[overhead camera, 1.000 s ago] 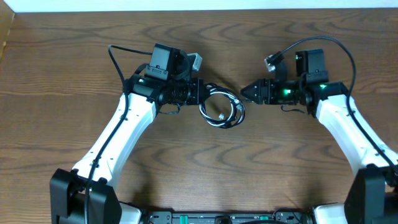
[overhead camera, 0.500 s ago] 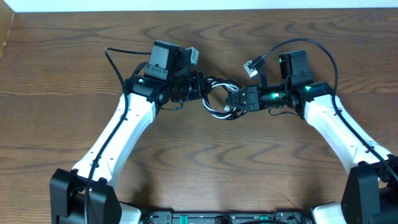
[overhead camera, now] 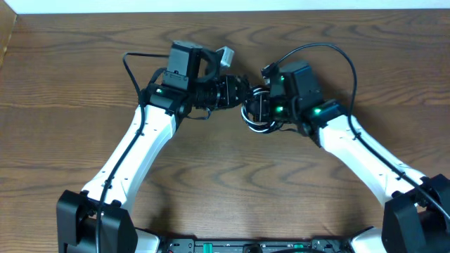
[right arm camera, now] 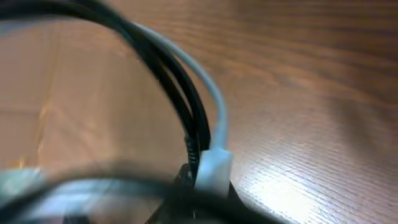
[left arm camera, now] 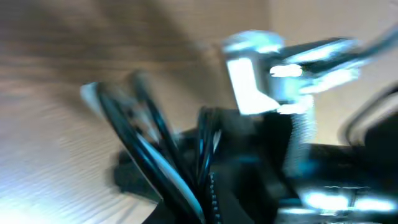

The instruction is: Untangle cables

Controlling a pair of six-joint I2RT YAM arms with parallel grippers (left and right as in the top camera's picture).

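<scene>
My grippers are nearly touching and hold the coil of black and white cables [overhead camera: 257, 123] in a bunch, so next I pull both grippers apart to spread out the loops.
The cables [overhead camera: 257, 121] are a small bunched coil of black and white cord at the table's middle, squeezed between both arms. My left gripper [overhead camera: 239, 91] is shut on the coil's left side. In the blurred left wrist view, black and pale cables [left arm camera: 146, 155] rise from the left gripper [left arm camera: 205, 208]. My right gripper [overhead camera: 261, 107] is shut on the coil's right side. Its wrist view shows black cables [right arm camera: 180, 106] and a white cable [right arm camera: 214, 106] ending in a white plug [right arm camera: 211, 174], which runs down into the right gripper [right arm camera: 205, 202].
The wooden table [overhead camera: 225, 183] spreads all around the arms, with a white strip [overhead camera: 225, 5] along its far edge. The two wrists nearly touch; the right arm's metal parts [left arm camera: 280, 74] loom close in the left wrist view. Thick arm cords [overhead camera: 337, 56] arch above the right wrist.
The right gripper has swung left into the coil and shut on it. The coil has bunched smaller and shifted a little to the right. The left gripper stayed shut.
</scene>
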